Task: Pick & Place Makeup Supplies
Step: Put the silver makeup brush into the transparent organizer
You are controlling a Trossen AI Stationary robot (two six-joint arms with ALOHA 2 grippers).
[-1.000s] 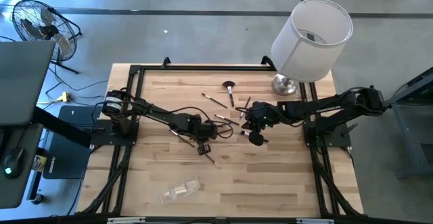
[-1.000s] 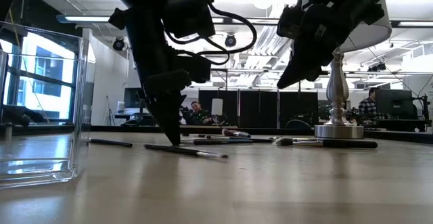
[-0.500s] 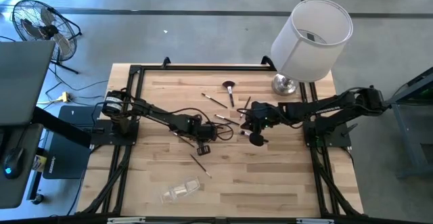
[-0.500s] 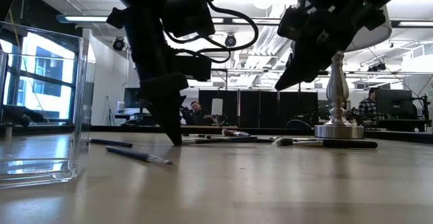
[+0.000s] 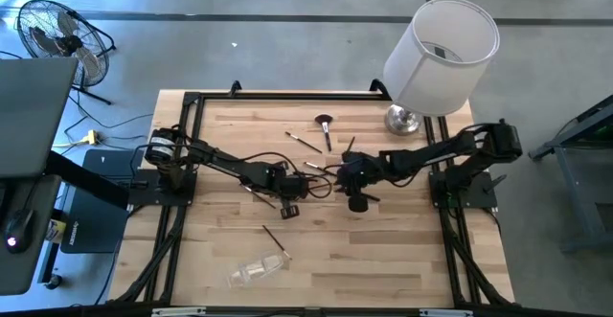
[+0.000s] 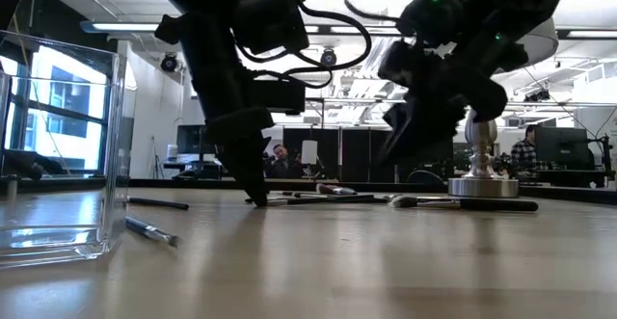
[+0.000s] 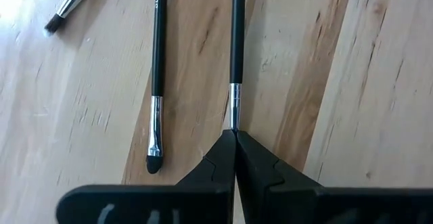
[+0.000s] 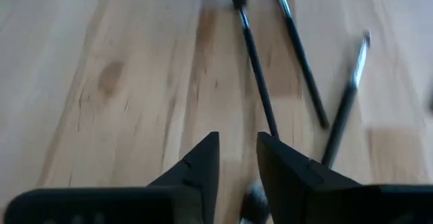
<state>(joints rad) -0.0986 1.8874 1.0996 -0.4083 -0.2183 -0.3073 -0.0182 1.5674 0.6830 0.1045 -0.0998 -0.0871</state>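
Note:
The brush's handle (image 8: 269,119) points toward the open fingers while my left gripper holds the brush's bristle end (image 7: 235,109). My right gripper should keep going down until it closes on the handle.
Several thin makeup brushes lie flat on the wooden table; a fluffy-headed one (image 5: 325,125) lies toward the far edge. My left gripper (image 7: 235,132) stands mid-table (image 5: 285,191), tips down on the wood (image 6: 255,199), shut on one dark-handled brush (image 7: 235,48). A second brush (image 7: 156,82) lies parallel beside it. My right gripper (image 8: 238,146) hangs open just right of it (image 5: 345,173), clear of the table; a brush (image 8: 257,75) runs under its fingers without touching them. One loose brush (image 5: 276,239) lies alone toward the near edge. My left gripper closes its two fingertips on the brush's bristle end; the silver ferrule (image 7: 235,109) comes out of the seam between them, and the fingers hide the bristles. The fingers come steeply from above, in line with the brush. The brush lies flat on the table, handle pointing away.
A clear plastic box (image 5: 257,271) lies near the front edge, close to the loose brush (image 6: 151,230). A lamp with a white shade (image 5: 436,58) stands at the back right, its metal base (image 6: 482,184) on the table. More brushes (image 8: 301,68) lie beyond my right gripper.
My right gripper has come down and toward the table's left, and its fingers have opened. The loose brush has slid along the table from beside my left gripper toward the near edge and the clear box.

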